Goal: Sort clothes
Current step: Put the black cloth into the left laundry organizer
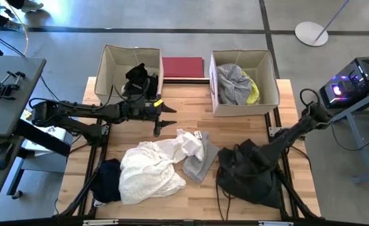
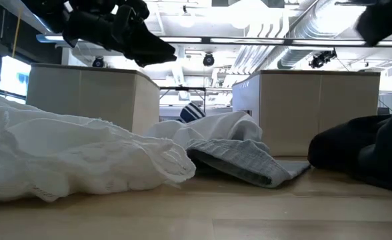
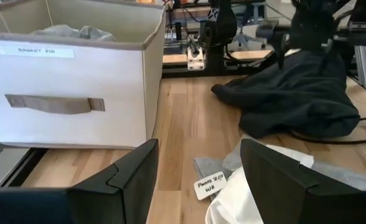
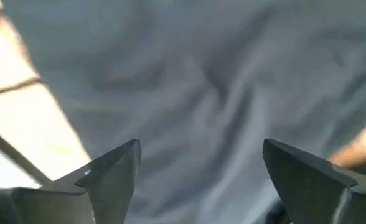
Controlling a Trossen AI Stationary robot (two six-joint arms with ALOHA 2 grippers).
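Observation:
I am going to lift the black heap (image 1: pixel 250 177), and it will come up whole as one drooping garment, because soft folds (image 4: pixel 217 99) run unbroken across the dark cloth.
Loose clothes lie on the wooden table: a white garment (image 1: pixel 150 169), a grey one (image 1: pixel 200 164) partly under it, a dark navy one (image 1: pixel 108 181) at the near left, and a black heap (image 1: pixel 250 179) at the near right. My left gripper (image 3: pixel 198 180) is open and points level over the table's middle, above the white and grey garments and in front of the left box (image 1: pixel 129 78). My right gripper (image 4: pixel 198 174) points down over the black heap, open, with mostly dark cloth showing below its fingers. The left box holds a black garment (image 1: pixel 137 76). The right box (image 1: pixel 244 81) holds grey and yellow ones.
A flat dark-red rectangle (image 1: pixel 182 67) lies between the two boxes at the far edge. A desk with a clamp (image 1: pixel 5 85) stands left of the table and a lit device (image 1: pixel 354 85) stands to its right. Bare wood shows in front of the right box (image 1: pixel 235 129).

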